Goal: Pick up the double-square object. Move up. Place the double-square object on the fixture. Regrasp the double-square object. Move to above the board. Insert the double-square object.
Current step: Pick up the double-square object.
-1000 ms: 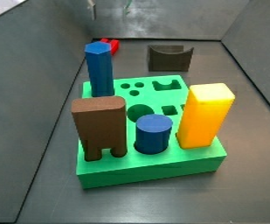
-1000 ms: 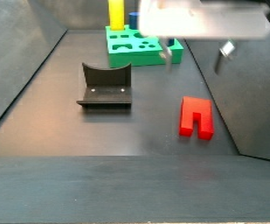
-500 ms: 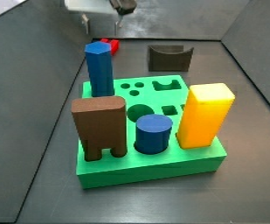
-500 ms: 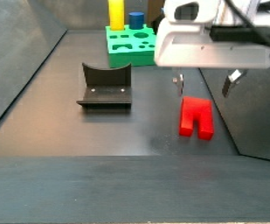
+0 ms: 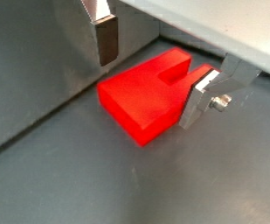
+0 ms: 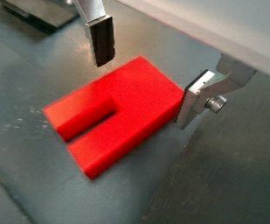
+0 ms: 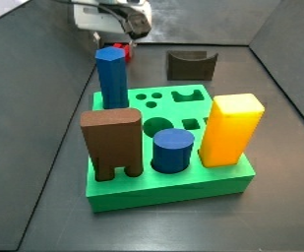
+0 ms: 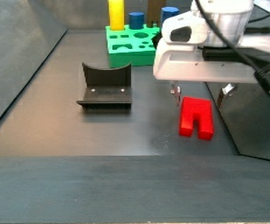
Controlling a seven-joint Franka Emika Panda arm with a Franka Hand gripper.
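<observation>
I expect the red double-square object (image 5: pixel 152 94) to rest cradled, its top showing, when I place it on the dark fixture's top (image 7: pixel 191 57), since that dips between raised corners.
The red double-square object (image 8: pixel 197 118) lies flat on the dark floor, its slot showing in both wrist views (image 5: pixel 148 94) (image 6: pixel 111 112). My gripper (image 8: pixel 201 94) hangs low over its far end, open. One finger (image 5: pixel 106 39) stands off one side and the other finger (image 5: pixel 200 96) sits close to the opposite side (image 6: pixel 196 98). Nothing is held. In a side view the gripper (image 7: pixel 115 25) and a blue prism hide most of the red piece. The dark fixture (image 8: pixel 104 87) (image 7: pixel 191 65) stands apart, bare. The green board (image 7: pixel 167 187) (image 8: pixel 131 44) lies beyond.
On the board stand a yellow block (image 7: pixel 230 128), a brown legged block (image 7: pixel 111 143), a blue cylinder (image 7: pixel 173 151) and a tall blue prism (image 7: pixel 111 79). Sloped grey walls (image 8: pixel 20 79) enclose the floor.
The gripper has come down from above until its open fingers straddle the end of the red object. The red object, fixture and board have not moved.
</observation>
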